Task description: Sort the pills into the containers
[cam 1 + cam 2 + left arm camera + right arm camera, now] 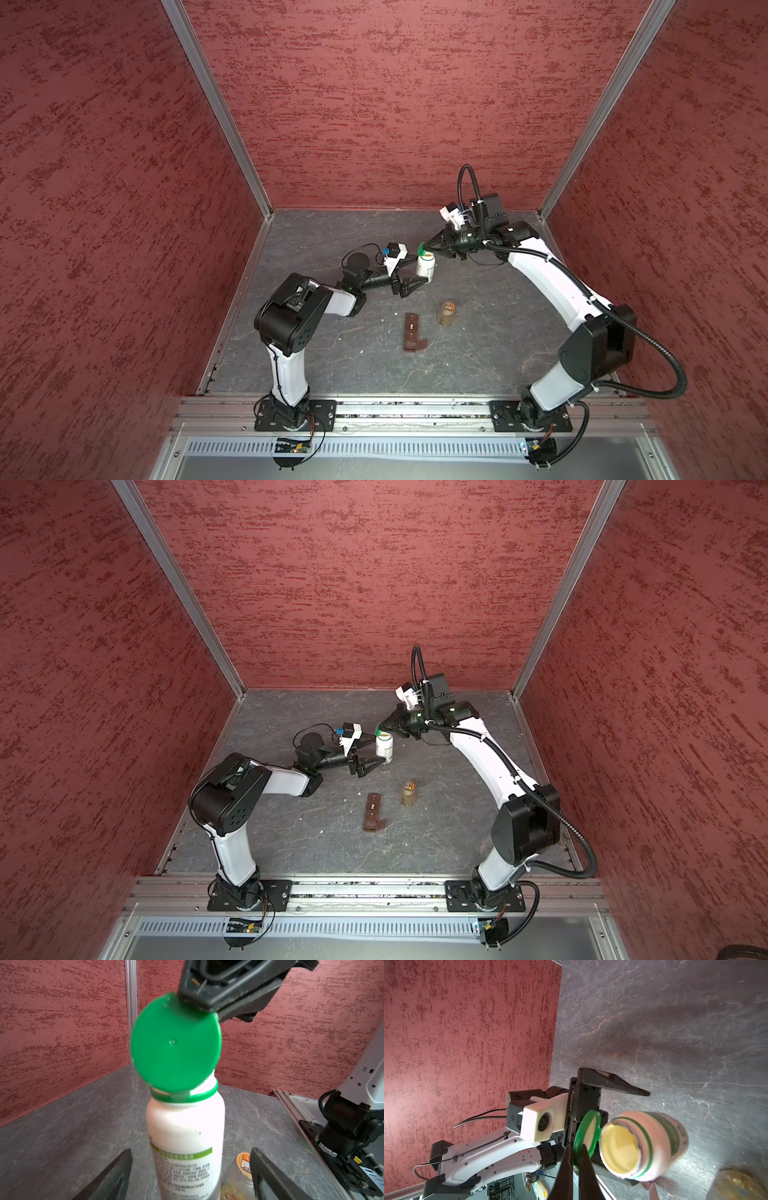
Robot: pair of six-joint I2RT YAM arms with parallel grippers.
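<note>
My left gripper should slide farther around the bottle's body (183, 1170) and close before it carries the bottle to the containers, because the white bottle (426, 267) is only at the ends of my left gripper's fingers.
A white bottle (185, 1122) hangs upright above the table, its hinged green cap (174, 1043) flipped open. My right gripper (576, 1148) is shut on the cap's rim (588, 1126), above the bottle's mouth (428, 248). My left gripper (190, 1152) is open, one finger on each side of the bottle (426, 266) with a gap to it on both sides. The containers (411, 332), a narrow brown strip of cells, lie nearer the front in both top views (372, 812). Yellowish pills (230, 1190) show inside a clear amber bottle (447, 313). No separate pills show in the white bottle's yellow inside.
The amber bottle (408, 793) stands just right of the strip. One lid at the strip's near end is swung open (420, 345). Two tiny pale specks (360, 352) lie on the grey table left of the strip. Red walls close off three sides.
</note>
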